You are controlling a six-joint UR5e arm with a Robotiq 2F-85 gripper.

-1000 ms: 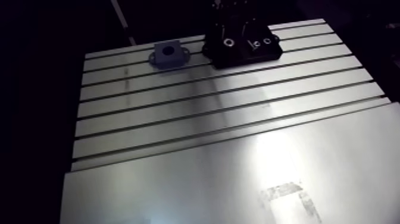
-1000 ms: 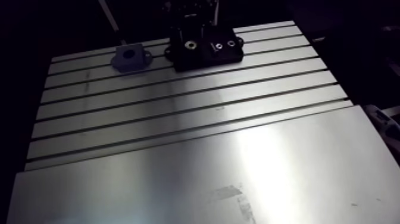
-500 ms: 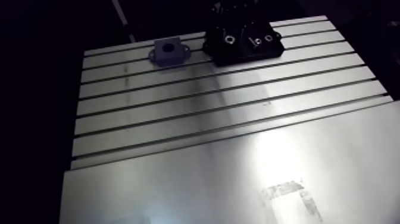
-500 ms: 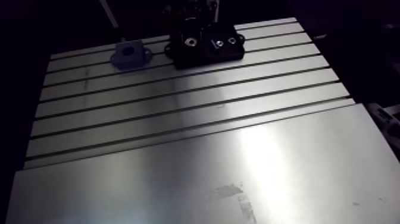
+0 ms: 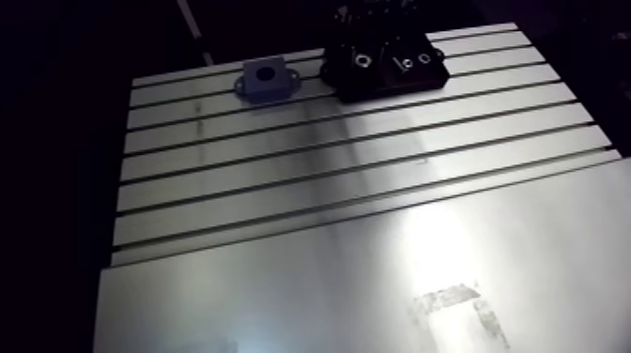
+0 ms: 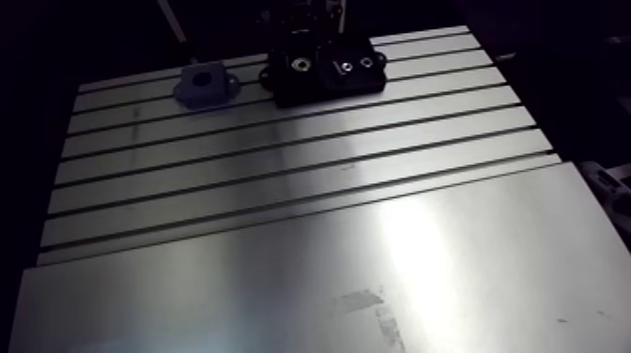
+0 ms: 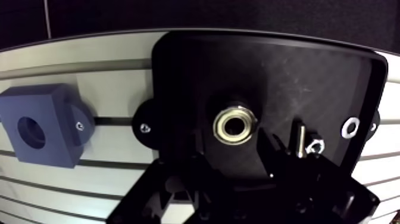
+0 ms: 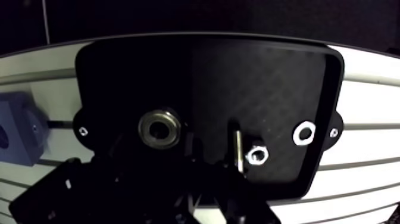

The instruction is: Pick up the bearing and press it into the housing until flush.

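The housing's bore looks only just as wide as the bearing, so the bearing will stick out at the bore's opening until the robot pushes it down.
The bearing, a small metal ring, lies in a recess of the black tray at the table's back edge. The housing, a blue-grey block with a round bore, stands on the table beside the tray, apart from it. My gripper hangs over the tray just short of the bearing. Its dark fingers stand apart on either side of the bearing, and they hold nothing. In the arm view the bearing glints under the dark wrist, with the housing to its left.
On the same tray, a small bolt, a nut and a second, larger nut lie beside the bearing. The slotted aluminium table stretches toward the camera, ending in a smooth plate.
The arm view has shifted slightly, so the camera moved a little. The gripper stays over the tray; bearing and housing have not moved.
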